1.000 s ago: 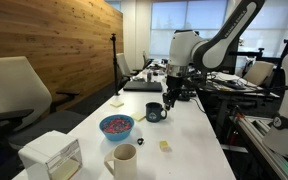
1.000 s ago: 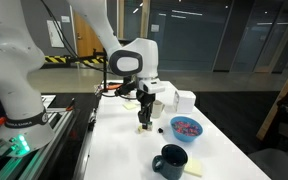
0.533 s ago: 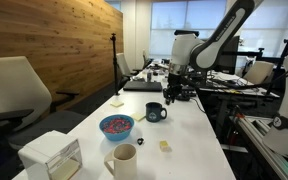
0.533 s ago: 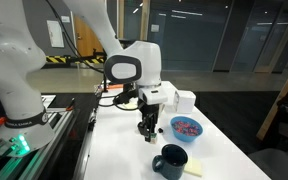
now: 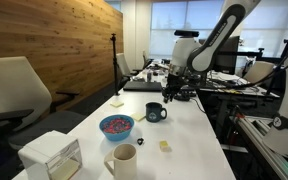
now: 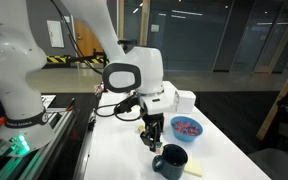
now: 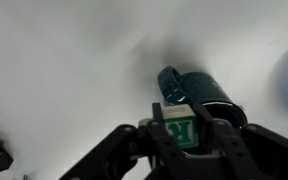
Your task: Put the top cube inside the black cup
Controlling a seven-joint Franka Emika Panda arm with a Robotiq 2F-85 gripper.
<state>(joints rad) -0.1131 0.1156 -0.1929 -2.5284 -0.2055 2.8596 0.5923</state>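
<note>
The top cube is hanging by the handle side of the black cup [image 6: 158, 163], so the robot's gripper should move the cube across over the cup's opening [image 6: 174, 153] before letting it go.
My gripper [image 7: 181, 135] is shut on the top cube [image 7: 180, 128], a tiny block with a green letter on its face. It holds the cube in the air. The black cup [image 7: 202, 98] is a squat dark mug just beyond the jaws in the wrist view. In both exterior views the gripper [image 5: 172, 96] [image 6: 152, 134] hangs above the table, close beside the black cup [image 5: 156, 112] [image 6: 170, 160]. The cube is small but can be made out between the fingertips in the second exterior view.
A blue bowl [image 5: 116, 126] [image 6: 187, 127] stands near the cup. A cream-white mug [image 5: 124, 159] and a white box [image 5: 52, 157] are at the table's near end. A pale yellowish cube [image 5: 165, 146] lies on the table. A laptop [image 5: 142, 86] sits behind.
The gripper has carried the cube sideways across the table, closer to the black cup. The cup, bowl and mug have not moved.
</note>
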